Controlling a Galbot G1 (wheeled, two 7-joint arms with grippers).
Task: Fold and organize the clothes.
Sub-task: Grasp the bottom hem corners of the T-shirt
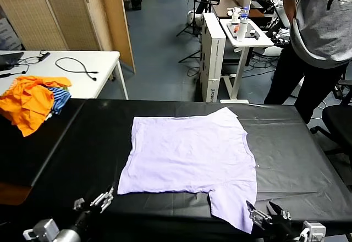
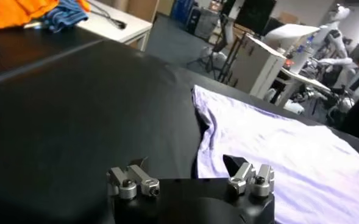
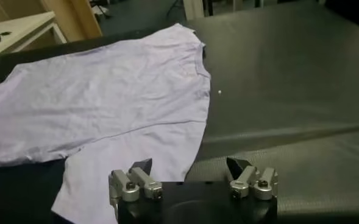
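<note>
The robot's left gripper should keep heading for the t-shirt's near hem corner until its open fingers close there, because that corner point(image 1: 120, 191) lies flat and free just ahead.
The pale lavender t-shirt point(image 1: 187, 154) lies spread flat on the black table point(image 1: 297, 159), plain side up; no printed pattern shows. One sleeve reaches the table's front edge. My left gripper point(image 1: 93, 201) is open and empty, low at the front left, just short of the shirt's near left corner point(image 2: 289, 146). In its own view the left gripper point(image 2: 185, 163) has its jaws wide apart. My right gripper point(image 1: 264, 210) is open and empty at the front right, beside the near sleeve point(image 3: 106, 103). The right gripper point(image 3: 189, 164) hovers over the sleeve's edge.
A heap of orange and blue-striped garments point(image 1: 33, 102) lies at the table's far left, also in the left wrist view point(image 2: 21, 9). A white table with cables point(image 1: 82, 66) stands behind. A person point(image 1: 319, 33) and a white cart point(image 1: 245, 33) stand at back right.
</note>
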